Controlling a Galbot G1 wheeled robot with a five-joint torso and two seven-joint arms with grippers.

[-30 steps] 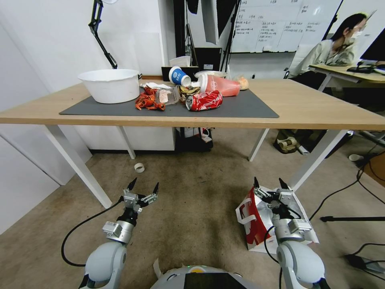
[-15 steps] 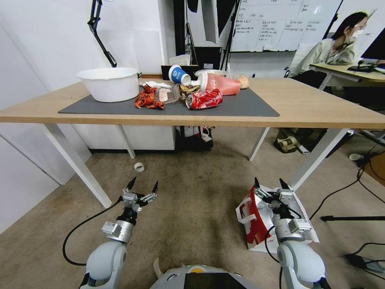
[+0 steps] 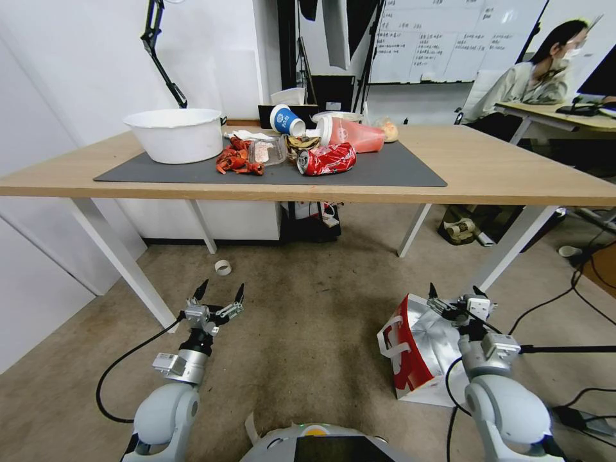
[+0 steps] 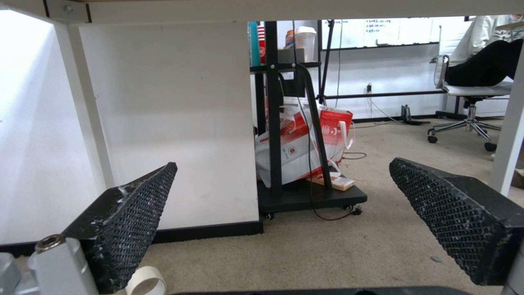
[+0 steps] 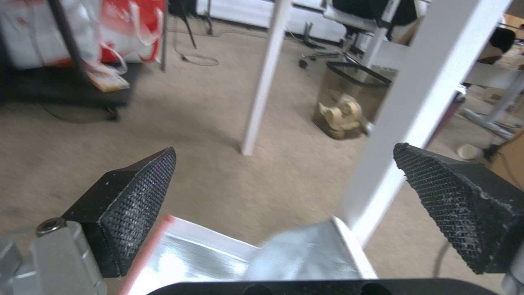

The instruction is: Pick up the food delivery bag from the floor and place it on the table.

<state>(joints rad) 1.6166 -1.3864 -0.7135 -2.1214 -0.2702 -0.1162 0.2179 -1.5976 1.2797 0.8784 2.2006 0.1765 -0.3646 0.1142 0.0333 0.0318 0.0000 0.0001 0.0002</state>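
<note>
I expect the food delivery bag (image 3: 409,348) to stay open when I lift it by its rim, because the silver foil lining (image 3: 436,332) stands wide open on its own.
The food delivery bag (image 3: 417,350) stands open on the floor (image 3: 308,321) at the right, with a red side, white strap handles and silver foil lining (image 5: 229,262). My right gripper (image 3: 454,294) hangs open above the bag's far right rim, close to a white table leg (image 5: 420,110), with nothing between its fingers. The left gripper (image 3: 222,289) is open and empty over bare floor at the left, apart from the bag. Beyond both stands the light-wood table (image 3: 500,167) with its dark grey mat (image 3: 398,167).
On the mat sit a white basin (image 3: 174,133), a crushed red can (image 3: 327,159), cups and scraps. A tape roll (image 3: 222,267) lies on the floor. Black cables (image 3: 552,298) and a stand's leg trail at the right. A cart with bags (image 4: 306,139) stands under the table.
My right gripper has swung right and a little farther out, from over the bag's middle to its far right rim. The left gripper has shifted slightly left and forward.
</note>
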